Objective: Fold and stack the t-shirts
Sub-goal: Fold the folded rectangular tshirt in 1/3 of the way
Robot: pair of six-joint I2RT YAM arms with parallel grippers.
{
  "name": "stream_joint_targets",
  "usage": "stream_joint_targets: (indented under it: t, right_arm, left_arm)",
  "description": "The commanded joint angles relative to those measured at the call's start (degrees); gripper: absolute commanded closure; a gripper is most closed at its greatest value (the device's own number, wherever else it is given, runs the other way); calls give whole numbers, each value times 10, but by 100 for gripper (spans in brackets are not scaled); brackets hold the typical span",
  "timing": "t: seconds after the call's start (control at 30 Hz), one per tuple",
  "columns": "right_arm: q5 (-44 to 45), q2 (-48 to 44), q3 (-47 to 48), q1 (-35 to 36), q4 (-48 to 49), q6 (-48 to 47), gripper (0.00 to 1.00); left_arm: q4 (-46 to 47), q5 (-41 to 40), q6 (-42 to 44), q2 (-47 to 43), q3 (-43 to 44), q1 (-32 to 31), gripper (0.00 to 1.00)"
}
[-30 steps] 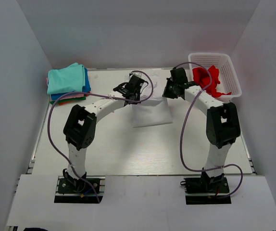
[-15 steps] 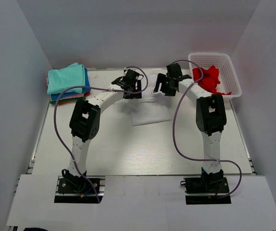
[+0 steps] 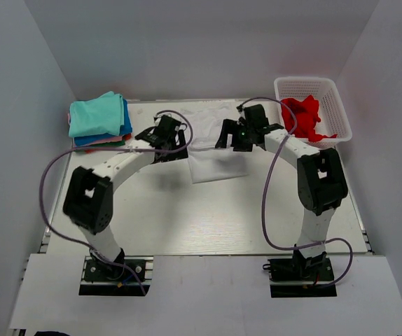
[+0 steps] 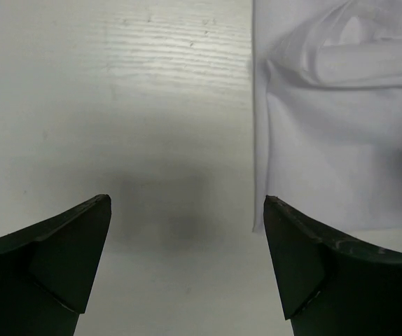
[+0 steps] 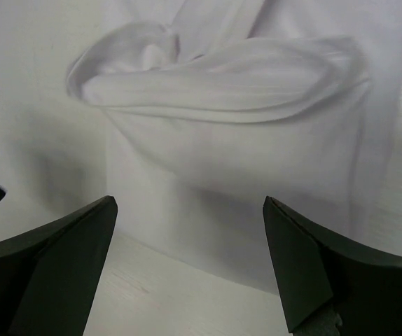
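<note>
My gripper will make the white t-shirt's middle (image 3: 217, 159) sag into a fold when it lifts the t-shirt's near edge and carries it outward, because the soft roll (image 4: 372, 64) looks limp.
The white t-shirt (image 3: 218, 168) lies partly folded at the middle back of the table, its upper part bunched into a soft roll (image 5: 243, 91). My left gripper (image 3: 169, 134) hovers just left of the shirt's edge, open, with bare table between its fingers (image 4: 187, 210) and the white t-shirt (image 4: 334, 140) off to the right. My right gripper (image 3: 231, 136) is over the shirt, open and holding nothing (image 5: 190, 206). A stack of folded t-shirts with a teal one (image 3: 97, 115) on top sits at the back left. A red t-shirt (image 3: 302, 115) lies in the basket.
The white lattice basket (image 3: 340, 115) stands at the back right corner. Purple cables loop from both arms over the table. White walls close in the table at the back and both sides.
Both grippers went from shut to open and let go of the white t-shirt. The left gripper drew back to the left, off the cloth; the right one shifted slightly left and nearer.
</note>
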Motion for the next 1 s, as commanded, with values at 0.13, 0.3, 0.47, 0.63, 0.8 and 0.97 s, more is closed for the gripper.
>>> stream_joint_targets:
  t: [0.13,0.3,0.47,0.63,0.8,0.97]
  right_arm:
    - [-49,70,48,47,46,-12,10]
    - [-7,132,115,46,48,-2,10]
    - [26,185,230,44,92,22,10]
    - [122,232,301,42,84,52,10]
    - [111,250,343,31,79,77,10]
    - [95,189,312,25,48,46,10]
  left_arm:
    - [-11,-7,-77,-236,-202,-2,0]
    - [-32,0,-88,-304,-250,-2,0]
    - [-43,-10,-94,-320,-255,-2,0]
    - [-43,-5,-88,-314,-245,-2,0]
    - [-50,2,-75,-302,-214,-8,0]
    - [11,69,-44,-276,-214,-13,0]
